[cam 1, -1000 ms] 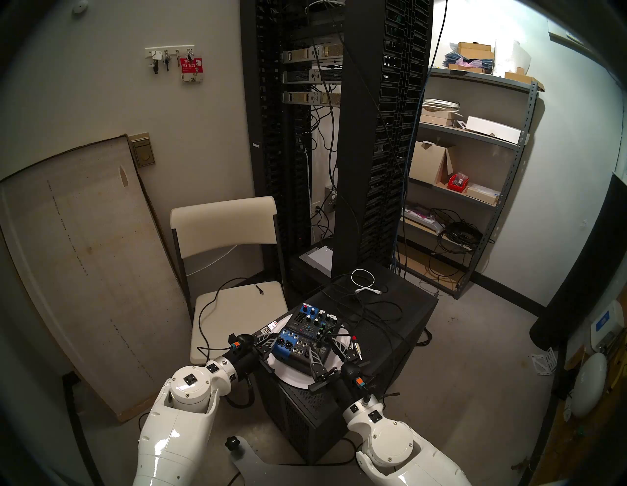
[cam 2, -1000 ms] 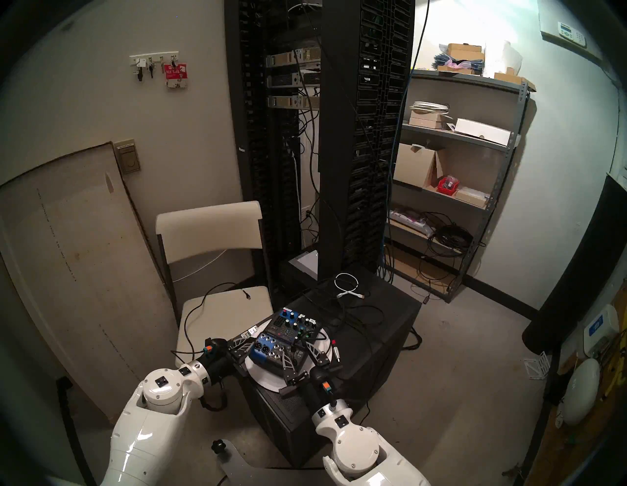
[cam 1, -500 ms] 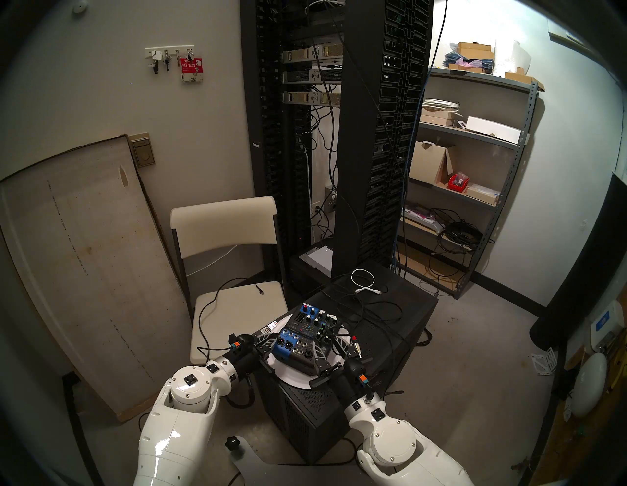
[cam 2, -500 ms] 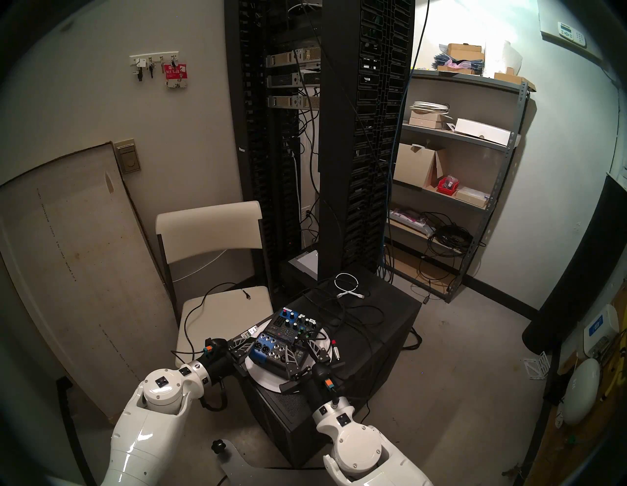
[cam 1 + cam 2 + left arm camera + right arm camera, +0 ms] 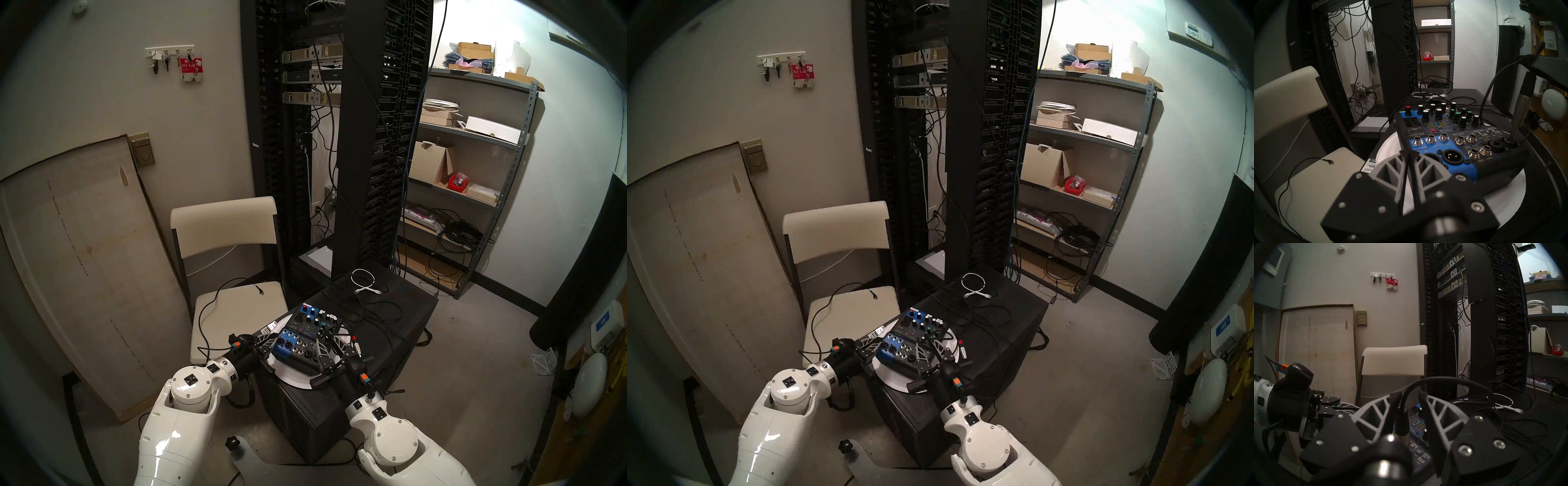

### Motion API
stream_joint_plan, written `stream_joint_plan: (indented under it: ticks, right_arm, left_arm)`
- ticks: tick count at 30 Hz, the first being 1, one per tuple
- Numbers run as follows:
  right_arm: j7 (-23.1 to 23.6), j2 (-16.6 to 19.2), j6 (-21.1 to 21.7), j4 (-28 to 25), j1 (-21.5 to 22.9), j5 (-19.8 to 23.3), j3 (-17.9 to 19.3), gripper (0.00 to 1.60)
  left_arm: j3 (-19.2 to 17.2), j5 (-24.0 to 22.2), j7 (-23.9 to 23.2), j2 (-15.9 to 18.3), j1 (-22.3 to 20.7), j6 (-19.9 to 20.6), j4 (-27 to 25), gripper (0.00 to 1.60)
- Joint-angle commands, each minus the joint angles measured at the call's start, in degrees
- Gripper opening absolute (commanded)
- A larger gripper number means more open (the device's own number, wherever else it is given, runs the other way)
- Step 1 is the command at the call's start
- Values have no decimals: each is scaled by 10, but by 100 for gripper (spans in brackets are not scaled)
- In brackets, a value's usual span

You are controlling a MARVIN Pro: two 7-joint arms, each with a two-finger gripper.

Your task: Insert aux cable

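I expect the black cable to stay bowed and come along when I move the plug, because it holds itself up in a wide arch above the knobs.
The aux cable's silvery plug stands tilted with its tip in a socket at the near right corner of the blue and black mixer. Its black cable loops up and back over the knobs. My right gripper is open, with its fingers on either side of the plug's dark barrel. The left finger is next to the barrel and the right finger stands apart from it. It also shows in the head view. My left gripper is shut and empty at the mixer's near left corner.
The mixer sits on a white plate on a black case. A jack plug with a red band lies right of the mixer. A coiled white cable and loose black cables lie behind. A folding chair stands to the left.
My right gripper's fingers have narrowed from wide open to close around the plug, and the wrist has shifted slightly right. The left arm has not moved.
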Motion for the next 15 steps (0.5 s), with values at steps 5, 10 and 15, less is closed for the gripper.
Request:
stream_joint_plan:
  ticks: [5, 10, 15]
  right_arm:
    - [7, -4, 9, -12, 15, -1, -3, 71]
    - [8, -5, 12, -8, 15, -2, -5, 35]
    - [9, -5, 12, -8, 13, -1, -5, 21]
  left_arm:
    - [0, 1, 0, 0, -3, 0, -7, 38]
    - [-1, 1, 1, 0, -2, 0, -7, 36]
    - [-1, 1, 1, 0, -3, -2, -5, 37]
